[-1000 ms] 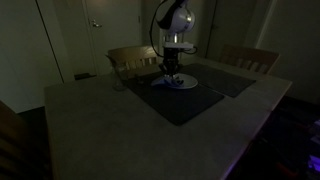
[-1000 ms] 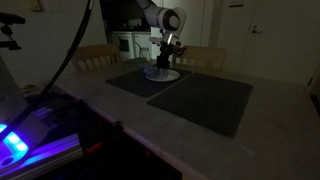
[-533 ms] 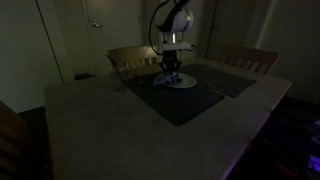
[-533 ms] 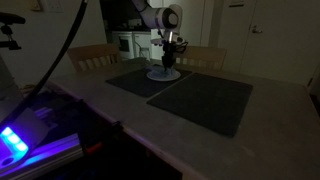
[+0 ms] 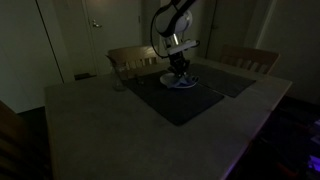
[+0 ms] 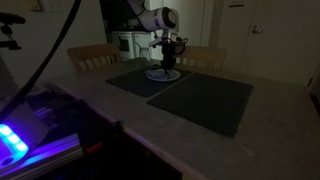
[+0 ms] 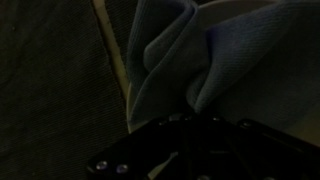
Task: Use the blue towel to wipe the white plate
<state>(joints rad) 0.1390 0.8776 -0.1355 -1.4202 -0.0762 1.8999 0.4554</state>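
Note:
The robot's gripper is holding the blue towel on the white plate [image 5: 181,81], and the placemat's edge is open, so the gripper should sweep there next until the towel is clear of the plate.
The room is dim. The white plate [image 5: 186,86] [image 6: 156,76] lies on a dark placemat [image 5: 170,100] at the far side of the table. My gripper [image 5: 178,68] [image 6: 166,60] is tilted over the plate, shut on the blue towel [image 5: 178,76] [image 6: 165,68], which rests bunched against the plate's top. In the wrist view the blue towel [image 7: 200,50] fills the upper right in soft folds. My gripper [image 7: 195,108] is buried in it, so the fingertips are hidden. A pale curved line beside the cloth may be the plate's rim.
A second dark placemat [image 5: 235,80] [image 6: 200,100] lies beside the one under the plate. Wooden chairs [image 5: 130,58] [image 5: 250,60] stand behind the table's far edge. A lit device [image 6: 15,145] glows blue at the near corner.
The gripper and the towel have slid a short way sideways across the plate. The arm leans more than a second ago. The jaws stay shut.

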